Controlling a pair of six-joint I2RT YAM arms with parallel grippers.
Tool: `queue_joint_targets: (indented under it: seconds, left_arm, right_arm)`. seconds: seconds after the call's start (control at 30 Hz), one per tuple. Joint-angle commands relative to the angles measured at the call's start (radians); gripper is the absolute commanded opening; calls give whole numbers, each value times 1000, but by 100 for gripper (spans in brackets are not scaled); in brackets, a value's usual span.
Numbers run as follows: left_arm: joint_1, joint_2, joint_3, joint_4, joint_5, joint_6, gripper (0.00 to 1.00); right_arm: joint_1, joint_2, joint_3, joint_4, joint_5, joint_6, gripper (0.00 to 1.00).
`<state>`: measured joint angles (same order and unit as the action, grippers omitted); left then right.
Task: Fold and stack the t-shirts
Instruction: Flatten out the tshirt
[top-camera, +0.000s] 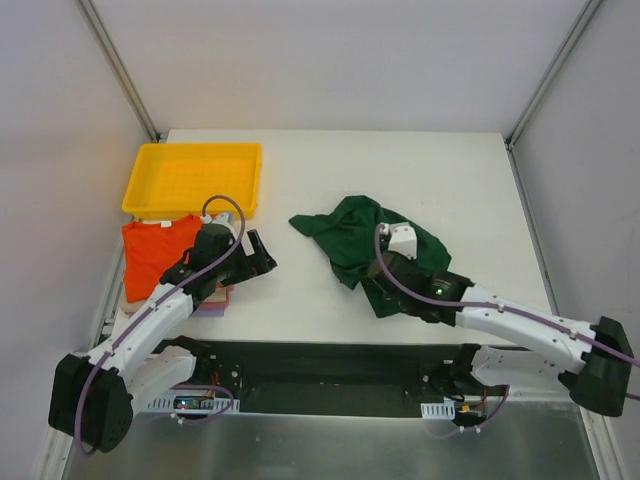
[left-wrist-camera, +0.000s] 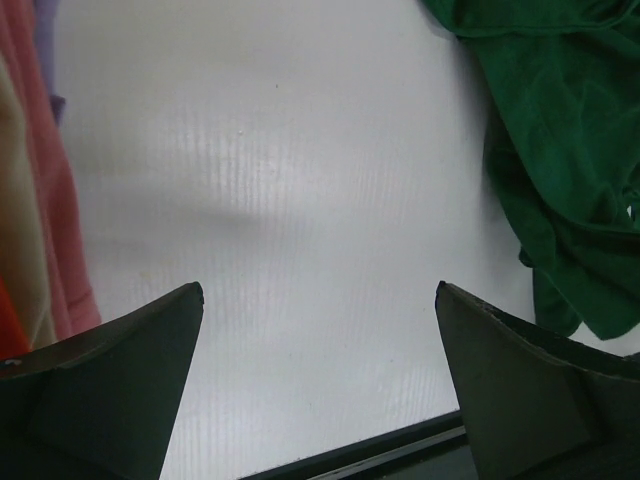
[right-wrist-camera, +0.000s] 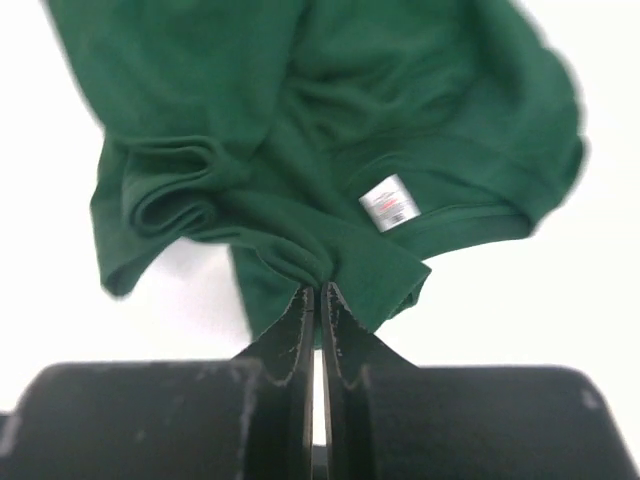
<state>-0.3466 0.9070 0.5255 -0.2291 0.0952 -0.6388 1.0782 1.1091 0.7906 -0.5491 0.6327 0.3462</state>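
My left gripper should grab the t-shirt's end (top-camera: 304, 223) nearest the stack and stretch it, because the green t-shirt lies crumpled (top-camera: 352, 232) and my right gripper has only its near edge.
A crumpled dark green t-shirt (top-camera: 365, 238) lies on the white table right of centre. It also shows in the right wrist view (right-wrist-camera: 300, 150), with a white label (right-wrist-camera: 389, 202). My right gripper (right-wrist-camera: 318, 292) is shut on a fold of the green t-shirt at its near edge; in the top view it (top-camera: 385, 272) sits over that edge. A bright orange t-shirt (top-camera: 152, 252) tops a stack at the left, with beige and pink-lilac cloth (left-wrist-camera: 45, 230) under it. My left gripper (left-wrist-camera: 320, 290) is open and empty over bare table, between the stack and the green t-shirt (left-wrist-camera: 565, 170).
A yellow plastic tray (top-camera: 193, 178) stands at the back left, just behind the stack. The table's near edge (left-wrist-camera: 400, 440) runs well in front of my left fingers. Metal frame posts rise at the back corners.
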Motion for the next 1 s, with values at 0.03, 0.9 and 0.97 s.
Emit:
queue_joint_targets:
  seconds: [0.03, 0.9, 0.97]
  left_arm:
    - [-41, 150, 122, 80, 72, -10, 99]
    - [-404, 727, 429, 56, -10, 367, 79]
    - [-404, 751, 459, 50, -20, 382, 78]
  right_arm:
    - [-127, -161, -33, -144, 188, -33, 0]
    - [-486, -370, -114, -160, 62, -81, 0]
    - [-488, -379, -119, -157, 56, -85, 0]
